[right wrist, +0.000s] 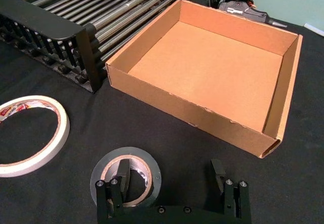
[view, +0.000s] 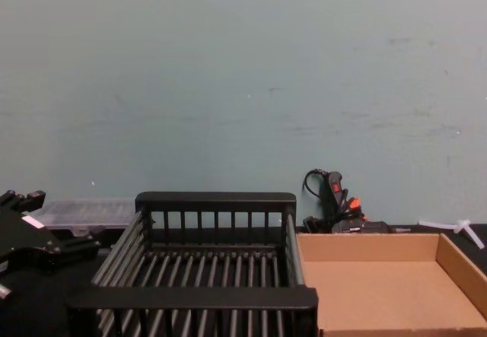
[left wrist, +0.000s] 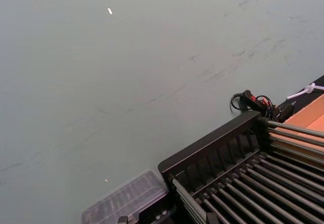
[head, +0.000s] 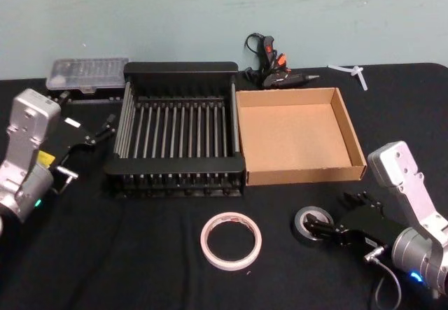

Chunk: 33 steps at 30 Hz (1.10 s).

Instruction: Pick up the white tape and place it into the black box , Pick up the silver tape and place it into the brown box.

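Note:
My right gripper is open with the outer finger (right wrist: 218, 172) well away from the silver tape (right wrist: 156, 176), so the tape will slide toward that finger when I close the gripper.
The white tape (head: 231, 241) lies flat on the black tablecloth in front of the black box (head: 178, 131); its rim (right wrist: 61, 130) appears in the right wrist view. Right of it lies the silver tape (head: 313, 224), in front of the brown box (head: 297, 135). My right gripper (head: 341, 213) is low at the silver tape (right wrist: 126, 176) and open. One finger (right wrist: 123, 171) dips into the roll's core, the other (right wrist: 217, 172) stands well clear of the roll over bare cloth. My left gripper (head: 105, 129) hovers left of the black box (view: 217, 200). Both boxes hold nothing.
A clear plastic case (head: 87, 74) sits left of the black box at the back. A black glue gun with orange parts (head: 273, 68) and a white stick (head: 350, 71) lie behind the brown box. A teal wall closes the back.

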Motion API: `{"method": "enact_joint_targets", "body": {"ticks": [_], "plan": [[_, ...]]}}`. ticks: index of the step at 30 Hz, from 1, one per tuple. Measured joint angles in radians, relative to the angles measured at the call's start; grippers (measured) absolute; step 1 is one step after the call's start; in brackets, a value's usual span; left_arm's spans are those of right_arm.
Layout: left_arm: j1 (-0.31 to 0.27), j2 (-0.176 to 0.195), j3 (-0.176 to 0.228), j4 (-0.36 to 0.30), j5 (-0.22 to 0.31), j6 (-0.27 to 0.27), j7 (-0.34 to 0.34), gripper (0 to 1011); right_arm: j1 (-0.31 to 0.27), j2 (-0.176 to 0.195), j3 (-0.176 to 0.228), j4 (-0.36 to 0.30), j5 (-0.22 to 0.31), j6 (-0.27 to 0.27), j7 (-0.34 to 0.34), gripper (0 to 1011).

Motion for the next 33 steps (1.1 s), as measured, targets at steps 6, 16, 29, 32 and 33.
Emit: {"method": "enact_joint_targets", "body": {"ticks": [6,16,29,32,33], "plan": [[0.000,0.000,0.000,0.000,0.000,0.000,0.000,1001,0.000,0.001,0.000,0.000,0.001,0.000,-0.001,1002],[0.000,0.000,0.000,0.000,0.000,0.000,0.000,1001,0.000,0.001,0.000,0.000,0.003,0.000,-0.002,824],[0.000,0.000,0.000,0.000,0.000,0.000,0.000,1001,0.000,0.002,-0.001,-0.001,0.005,0.000,-0.003,416],[0.000,0.000,0.000,0.000,0.000,0.000,0.000,1001,0.000,0.002,-0.001,-0.001,0.005,0.000,-0.003,309],[0.000,0.000,0.000,0.000,0.000,0.000,0.000,1001,0.000,0.002,-0.001,-0.001,0.005,0.000,-0.003,289]]}}
